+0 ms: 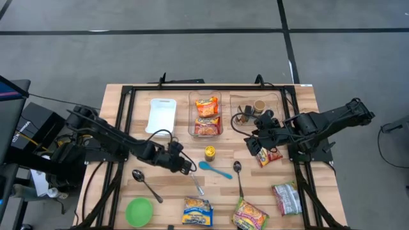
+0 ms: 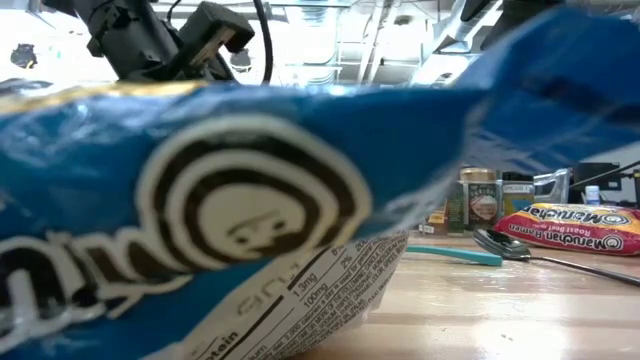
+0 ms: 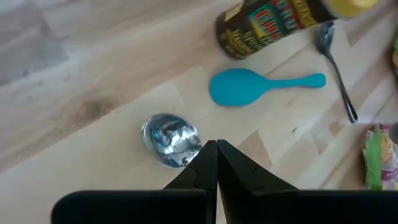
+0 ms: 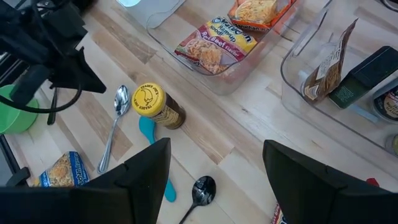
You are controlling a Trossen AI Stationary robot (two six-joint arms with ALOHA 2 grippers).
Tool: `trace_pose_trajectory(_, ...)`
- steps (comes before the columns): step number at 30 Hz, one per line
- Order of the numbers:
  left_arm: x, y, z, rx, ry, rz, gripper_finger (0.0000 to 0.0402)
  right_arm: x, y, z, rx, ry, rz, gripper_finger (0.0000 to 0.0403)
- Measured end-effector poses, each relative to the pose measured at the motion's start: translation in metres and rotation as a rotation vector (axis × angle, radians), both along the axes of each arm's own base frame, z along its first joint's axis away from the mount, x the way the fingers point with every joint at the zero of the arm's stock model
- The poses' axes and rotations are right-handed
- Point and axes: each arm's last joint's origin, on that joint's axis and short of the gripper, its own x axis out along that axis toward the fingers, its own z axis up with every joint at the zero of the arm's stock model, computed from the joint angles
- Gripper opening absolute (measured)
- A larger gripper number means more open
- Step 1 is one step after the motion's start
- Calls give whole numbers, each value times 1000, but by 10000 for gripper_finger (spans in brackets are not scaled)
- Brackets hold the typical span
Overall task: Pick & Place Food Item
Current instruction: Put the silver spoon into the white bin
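The metal spoon's bowl lies flat outside the left gripper's closed fingers, so the robot should open its left gripper, place the fingers on both sides of the bowl and close around it.
My left gripper is shut and points down at the table's middle. Its tips hover just above a metal spoon that lies flat on the wood. My right gripper hangs open above the table, right of centre, with nothing between its fingers. A red ramen packet lies flat just beneath it. Two more ramen packets lie in a clear bin. A blue ramen packet lies at the near edge. My left gripper's shut fingertips hover above the spoon, coming from above on a slant. The fingers do not touch the spoon's neck. The spoon lies flat on the table.
A yellow-lidded jar, a blue plastic spoon and two more metal spoons lie around the centre. A green bowl and more packets sit along the near edge. A white tray and a second clear bin stand at the back.
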Motion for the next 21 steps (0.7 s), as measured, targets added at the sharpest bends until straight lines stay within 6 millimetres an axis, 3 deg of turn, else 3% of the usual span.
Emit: trace_pose_trajectory(21, -10, 5, -8, 26, 112, 111, 2, 0, 0, 0, 0, -4, 2, 249)
